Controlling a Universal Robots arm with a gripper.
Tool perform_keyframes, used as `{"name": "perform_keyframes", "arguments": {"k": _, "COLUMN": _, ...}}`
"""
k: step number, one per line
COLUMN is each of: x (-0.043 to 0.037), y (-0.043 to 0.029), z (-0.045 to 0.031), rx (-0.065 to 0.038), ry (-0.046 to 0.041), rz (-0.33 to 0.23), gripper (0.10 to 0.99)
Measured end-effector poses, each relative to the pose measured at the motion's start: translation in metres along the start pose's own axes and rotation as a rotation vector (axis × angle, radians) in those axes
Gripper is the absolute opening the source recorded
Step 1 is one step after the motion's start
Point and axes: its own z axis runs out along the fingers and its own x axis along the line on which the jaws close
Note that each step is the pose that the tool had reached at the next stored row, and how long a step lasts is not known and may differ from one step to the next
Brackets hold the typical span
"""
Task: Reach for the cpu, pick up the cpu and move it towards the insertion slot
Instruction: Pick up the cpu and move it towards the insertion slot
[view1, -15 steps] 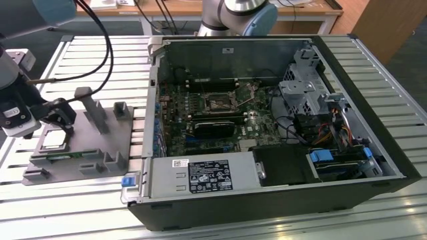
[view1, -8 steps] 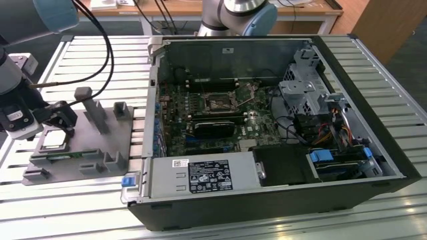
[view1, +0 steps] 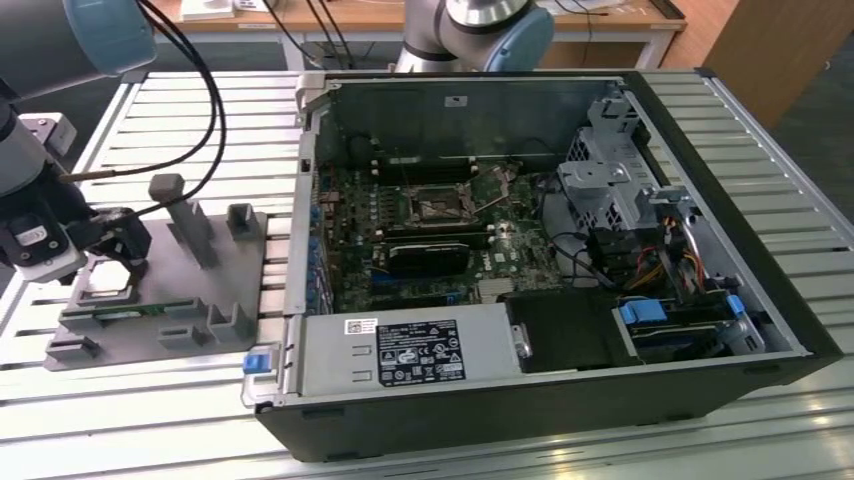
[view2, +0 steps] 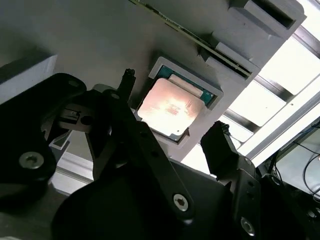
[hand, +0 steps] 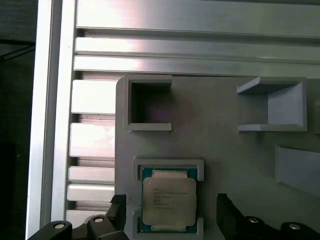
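Note:
I expect the cpu (hand: 169, 201) to come straight out of the holder when I lift it, because grey brackets (hand: 168, 163) cup only two ends and leave the sides open.
The cpu (hand: 168, 200) (view2: 171, 106), a small square chip with a pale metal top, lies flat in its framed nest on the grey plastic holder (view1: 200, 290) (hand: 215, 150). My gripper (view1: 118, 252) (hand: 170, 199) (view2: 173, 102) hangs just above it, open, with one black fingertip (hand: 119, 201) on each side of the chip and apart from it. The insertion slot (view1: 434, 207), a square socket with a dark centre and a silver bracket, sits on the motherboard inside the open computer case (view1: 694, 130), well to the exterior view's right of the gripper.
Upright posts (view1: 187, 225) rise from the holder beside the gripper. A thin green memory stick (view1: 134, 309) lies in a slot at the holder's front. Everything rests on a slatted aluminium table (view1: 200, 110). Black cables (view1: 200, 120) hang from the arm.

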Motion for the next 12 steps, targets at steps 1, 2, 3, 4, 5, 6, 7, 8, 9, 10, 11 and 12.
{"name": "perform_keyframes", "arguments": {"k": 1, "x": 0.0001, "y": 0.0013, "z": 0.0005, "rx": 0.000, "ry": 0.0003, "rz": 0.000, "gripper": 0.792}}
{"name": "perform_keyframes", "arguments": {"k": 2, "x": 0.0001, "y": 0.0026, "z": 0.0011, "rx": 0.000, "ry": 0.0002, "rz": 0.000, "gripper": 0.792}}
{"name": "perform_keyframes", "arguments": {"k": 3, "x": 0.0001, "y": 0.0034, "z": 0.0017, "rx": 0.000, "ry": 0.0000, "rz": 0.000, "gripper": 0.792}}
{"name": "perform_keyframes", "arguments": {"k": 4, "x": 0.0001, "y": 0.0034, "z": 0.0021, "rx": 0.000, "ry": -0.0001, "rz": 0.000, "gripper": 0.725}}
{"name": "perform_keyframes", "arguments": {"k": 5, "x": 0.0001, "y": 0.0034, "z": 0.0023, "rx": 0.000, "ry": 0.0002, "rz": 0.000, "gripper": 0.725}}
{"name": "perform_keyframes", "arguments": {"k": 6, "x": 0.0001, "y": 0.0034, "z": 0.0026, "rx": 0.000, "ry": 0.0002, "rz": 0.000, "gripper": 0.725}}
{"name": "perform_keyframes", "arguments": {"k": 7, "x": 0.0001, "y": 0.0034, "z": 0.0031, "rx": 0.000, "ry": 0.0000, "rz": 0.000, "gripper": 0.725}}
{"name": "perform_keyframes", "arguments": {"k": 8, "x": 0.0001, "y": 0.0034, "z": 0.0035, "rx": 0.000, "ry": 0.0000, "rz": 0.000, "gripper": 0.725}}
{"name": "perform_keyframes", "arguments": {"k": 9, "x": 0.0002, "y": 0.0034, "z": 0.0039, "rx": 0.000, "ry": 0.0002, "rz": 0.000, "gripper": 0.710}}
{"name": "perform_keyframes", "arguments": {"k": 10, "x": 0.0003, "y": 0.0034, "z": 0.0042, "rx": 0.000, "ry": 0.0001, "rz": 0.000, "gripper": 0.710}}
{"name": "perform_keyframes", "arguments": {"k": 11, "x": 0.0004, "y": 0.0034, "z": 0.0046, "rx": 0.000, "ry": 0.0000, "rz": 0.000, "gripper": 0.710}}
{"name": "perform_keyframes", "arguments": {"k": 12, "x": 0.0006, "y": 0.0033, "z": 0.0049, "rx": 0.000, "ry": 0.0000, "rz": 0.000, "gripper": 0.643}}
